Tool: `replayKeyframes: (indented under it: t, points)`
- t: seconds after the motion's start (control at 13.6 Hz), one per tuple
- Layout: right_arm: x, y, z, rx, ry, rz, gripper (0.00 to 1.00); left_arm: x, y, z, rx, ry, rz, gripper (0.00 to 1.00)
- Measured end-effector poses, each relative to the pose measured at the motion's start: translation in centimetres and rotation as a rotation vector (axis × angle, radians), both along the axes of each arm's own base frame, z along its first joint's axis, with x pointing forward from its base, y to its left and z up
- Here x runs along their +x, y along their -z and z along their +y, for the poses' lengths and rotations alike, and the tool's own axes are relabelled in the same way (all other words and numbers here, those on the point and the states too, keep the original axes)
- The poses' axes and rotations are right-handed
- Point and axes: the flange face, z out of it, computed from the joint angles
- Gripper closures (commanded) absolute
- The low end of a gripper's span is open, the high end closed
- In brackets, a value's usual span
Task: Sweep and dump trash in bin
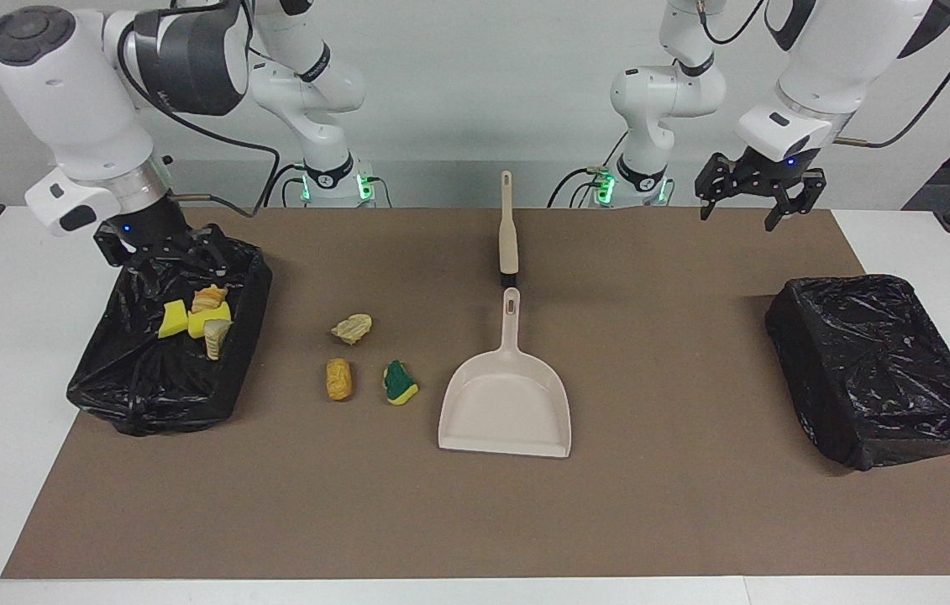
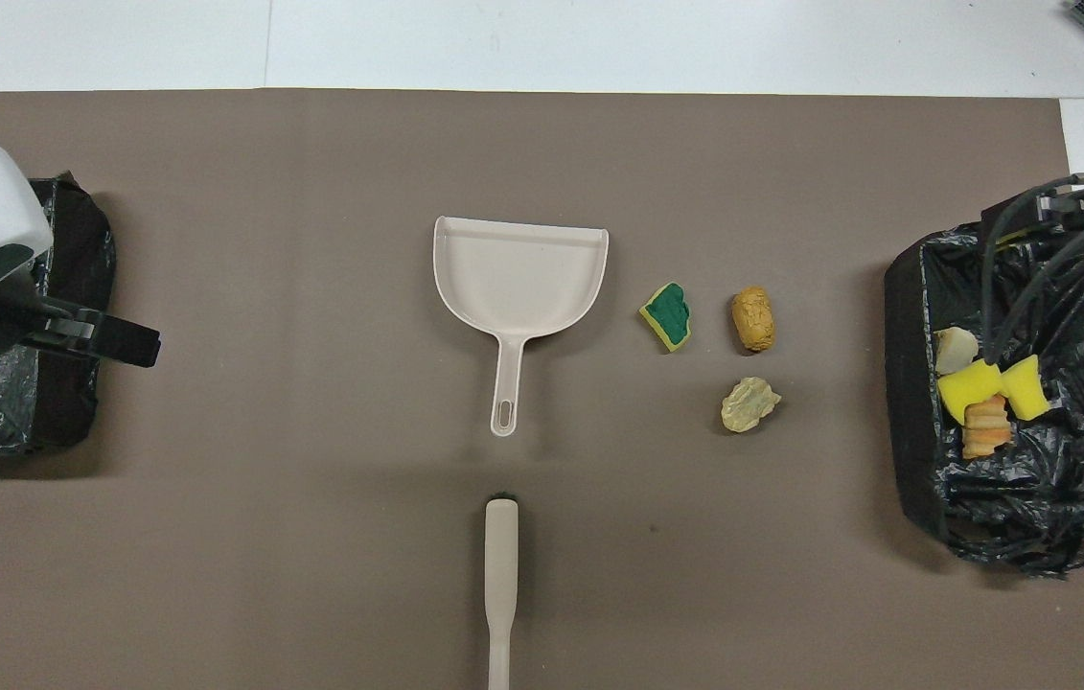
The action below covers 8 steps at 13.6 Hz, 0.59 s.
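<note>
Next, my left gripper grabs the dustpan's handle (image 2: pixel 506 385) and turns the dustpan's wide edge (image 2: pixel 521 226) toward the trash before sweeping, because that edge points past the trash.
Three pieces of trash lie on the brown mat beside the beige dustpan (image 1: pixel 508 407), toward the right arm's end: a green-and-yellow sponge (image 1: pixel 399 383), an orange-brown lump (image 1: pixel 339 379) and a pale tan lump (image 1: pixel 353 328). Yellow sponge chunks (image 1: pixel 175 319) and tan lumps (image 1: pixel 215 338) lie in the black-bagged bin (image 1: pixel 139 403) at the right arm's end. My right gripper (image 1: pixel 162 259) is open and empty, high over that bin's side farthest from the robots. My left gripper (image 1: pixel 743 212) is open and empty, up over the mat's left-arm end. The brush (image 1: pixel 508 227) lies nearer the robots than the dustpan, in line with its handle.
A second bin (image 1: pixel 878 370) wrapped in a black bag stands at the left arm's end of the mat. In the overhead view my left gripper (image 2: pixel 144 343) covers its edge (image 2: pixel 72 402). White table surrounds the mat (image 1: pixel 693 504).
</note>
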Motion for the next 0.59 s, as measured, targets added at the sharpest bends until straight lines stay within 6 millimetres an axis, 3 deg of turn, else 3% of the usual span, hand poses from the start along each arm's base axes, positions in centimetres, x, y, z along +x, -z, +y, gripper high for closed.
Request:
replayKeyframes:
  t: [0.22, 0.37, 0.51, 0.59]
  points:
    - [-3.4, -1.9, -0.8, 0.002, 0.018, 0.012, 0.0, 0.0, -0.9, 1.5, -0.003, -0.025, -0.008, 0.0]
    - [-4.8, -1.9, -0.7, 0.004, 0.018, 0.02, 0.0, 0.0, -1.2, 1.7, -0.004, -0.028, -0.013, 0.0]
    - [-5.0, -1.5, -0.5, 0.01, 0.016, 0.031, 0.0, -0.4, -0.6, -0.6, -0.004, 0.011, -0.008, 0.0]
    - [-5.0, -1.3, -0.3, 0.018, 0.013, 0.036, 0.0, -0.6, 0.3, -3.3, -0.004, 0.036, -0.016, 0.0]
